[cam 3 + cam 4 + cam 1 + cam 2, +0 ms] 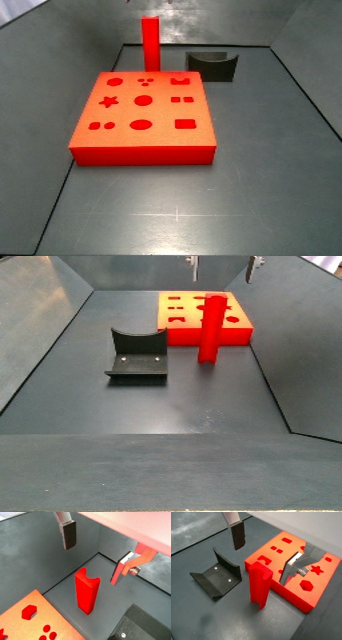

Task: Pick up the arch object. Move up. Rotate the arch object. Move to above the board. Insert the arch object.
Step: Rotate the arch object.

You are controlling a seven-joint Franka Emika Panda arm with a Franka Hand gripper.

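Observation:
I expect most of the arch object to stay upright above the hole when I insert it, because it is far taller than the board's side.
The arch object is a tall bright-red bar with a curved notch in its top end. It stands upright on the grey floor right beside an edge of the board, also seen in a side view as arch object in front of the board. The orange-red board has darker shape-holes in its top. My gripper hangs open above the bar, gripper well clear of its top. One finger and the opposite finger stand wide apart with nothing between them. Only the fingertips of the gripper show in that side view.
The fixture, a dark bracket on a base plate, stands on the floor near the bar, fixture on the side away from the board. Grey walls close in the floor on all sides.

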